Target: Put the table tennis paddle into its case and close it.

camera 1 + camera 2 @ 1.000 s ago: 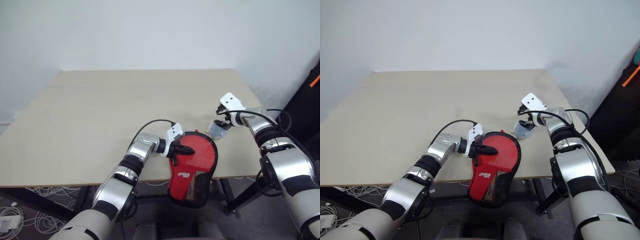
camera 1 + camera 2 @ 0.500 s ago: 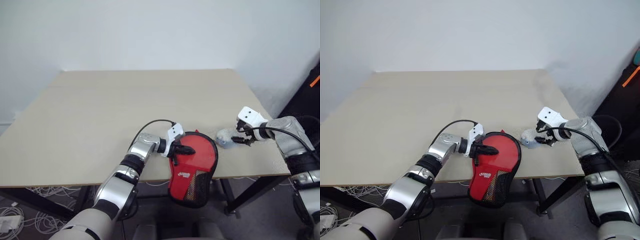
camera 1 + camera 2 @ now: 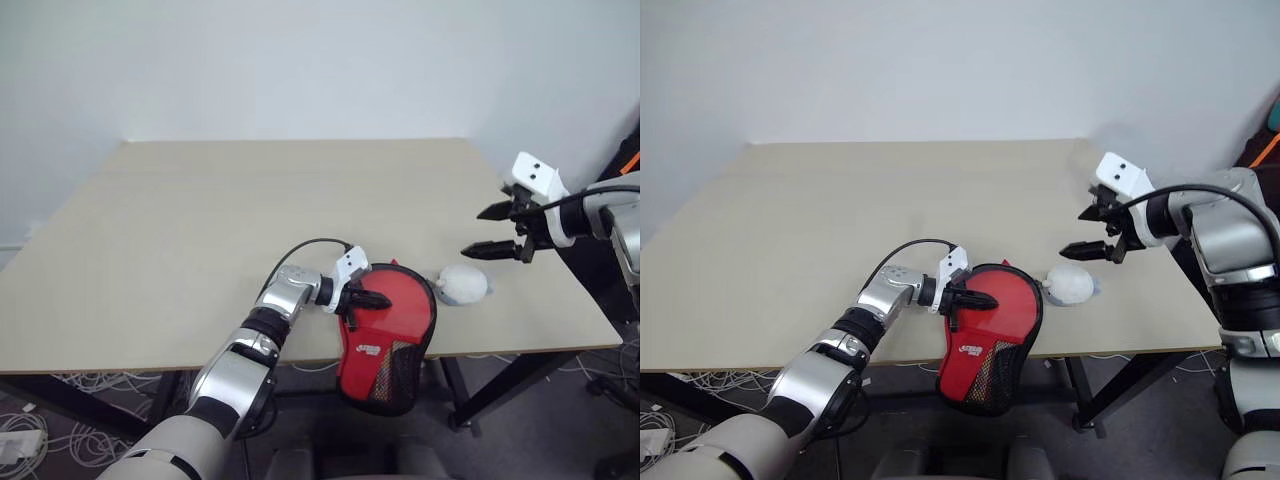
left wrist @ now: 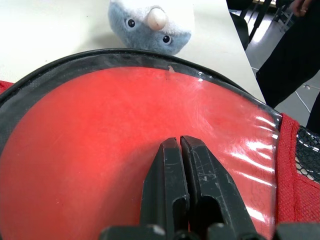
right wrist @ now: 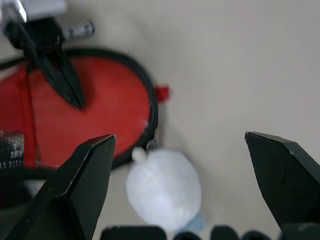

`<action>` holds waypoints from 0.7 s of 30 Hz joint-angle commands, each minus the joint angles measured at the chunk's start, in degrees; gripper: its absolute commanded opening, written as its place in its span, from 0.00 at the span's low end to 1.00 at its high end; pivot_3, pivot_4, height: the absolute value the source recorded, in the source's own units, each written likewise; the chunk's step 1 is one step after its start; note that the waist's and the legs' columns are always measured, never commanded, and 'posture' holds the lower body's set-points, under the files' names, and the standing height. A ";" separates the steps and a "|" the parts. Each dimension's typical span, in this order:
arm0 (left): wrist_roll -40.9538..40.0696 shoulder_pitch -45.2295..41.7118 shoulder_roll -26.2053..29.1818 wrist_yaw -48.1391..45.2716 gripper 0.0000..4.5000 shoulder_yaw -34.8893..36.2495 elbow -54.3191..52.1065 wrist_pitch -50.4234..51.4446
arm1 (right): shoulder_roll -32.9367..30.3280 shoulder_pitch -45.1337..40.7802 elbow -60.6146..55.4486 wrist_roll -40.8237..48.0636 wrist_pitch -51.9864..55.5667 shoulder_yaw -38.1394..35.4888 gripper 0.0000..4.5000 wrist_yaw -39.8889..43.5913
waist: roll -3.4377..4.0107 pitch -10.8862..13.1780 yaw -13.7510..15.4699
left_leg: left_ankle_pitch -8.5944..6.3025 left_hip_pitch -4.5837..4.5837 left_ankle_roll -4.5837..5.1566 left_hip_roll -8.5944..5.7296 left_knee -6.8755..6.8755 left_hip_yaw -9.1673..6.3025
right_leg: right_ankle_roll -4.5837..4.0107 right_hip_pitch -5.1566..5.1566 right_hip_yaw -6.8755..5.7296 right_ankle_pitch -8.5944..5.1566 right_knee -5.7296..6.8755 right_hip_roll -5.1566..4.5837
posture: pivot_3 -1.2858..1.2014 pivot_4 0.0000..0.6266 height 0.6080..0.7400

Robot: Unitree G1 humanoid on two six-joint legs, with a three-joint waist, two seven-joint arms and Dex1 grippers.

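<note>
A metal tab (image 5: 152, 142) can be seen between the plush toy (image 3: 462, 285) and the black rim of the case, so the zipper slider will come along when I pull the toy.
The red case (image 3: 376, 362) lies at the table's front edge, its logo and black mesh end hanging over the edge. Its round upper part shows a glossy red face (image 4: 90, 150) ringed in black, seemingly the paddle lying in the case; no handle shows. My left gripper (image 3: 384, 299) is shut, its tips (image 4: 179, 141) resting on that red face and gripping nothing. My right gripper (image 3: 472, 232) hangs open above the table's right side, holding nothing.
A small pale plush toy (image 3: 463, 284) lies on the table (image 3: 200, 220) just right of the case, below and ahead of the right gripper (image 5: 180, 136). Dark gear stands past the table's right edge. Cables lie on the floor at left.
The right gripper rose, still open, from beside the plush toy and drew back to the right, leaving the toy on the table. The left gripper and the case stayed put.
</note>
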 commanded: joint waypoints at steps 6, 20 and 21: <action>1.10 -0.28 -0.22 0.11 0.00 -0.29 0.26 0.37 | 3.82 2.12 9.06 -0.81 -6.87 3.28 1.00 -2.94 | 0.01 0.00 0.04 | 0.00 -0.07 0.01 -0.02 0.00 -0.01 | 0.04 -0.03 0.01 0.02 0.00 0.00 | 0.52 0.00 1.00; 0.92 0.40 0.49 0.14 0.00 -0.23 -1.01 1.08 | 8.87 2.13 27.54 -7.06 -21.82 9.87 1.00 -1.67 | 0.02 0.00 -0.05 | 0.00 -0.03 0.02 -0.02 0.00 -0.02 | 0.13 -0.01 0.01 0.04 0.03 0.01 | 0.52 0.00 1.00; 0.91 0.46 0.53 0.18 0.00 -0.21 -1.09 1.10 | 9.13 1.96 28.36 -7.42 -22.31 9.86 1.00 -1.69 | 0.02 0.00 -0.05 | 0.00 -0.03 0.02 -0.02 0.00 -0.02 | 0.13 -0.01 0.01 0.04 0.03 0.02 | 0.52 0.00 1.00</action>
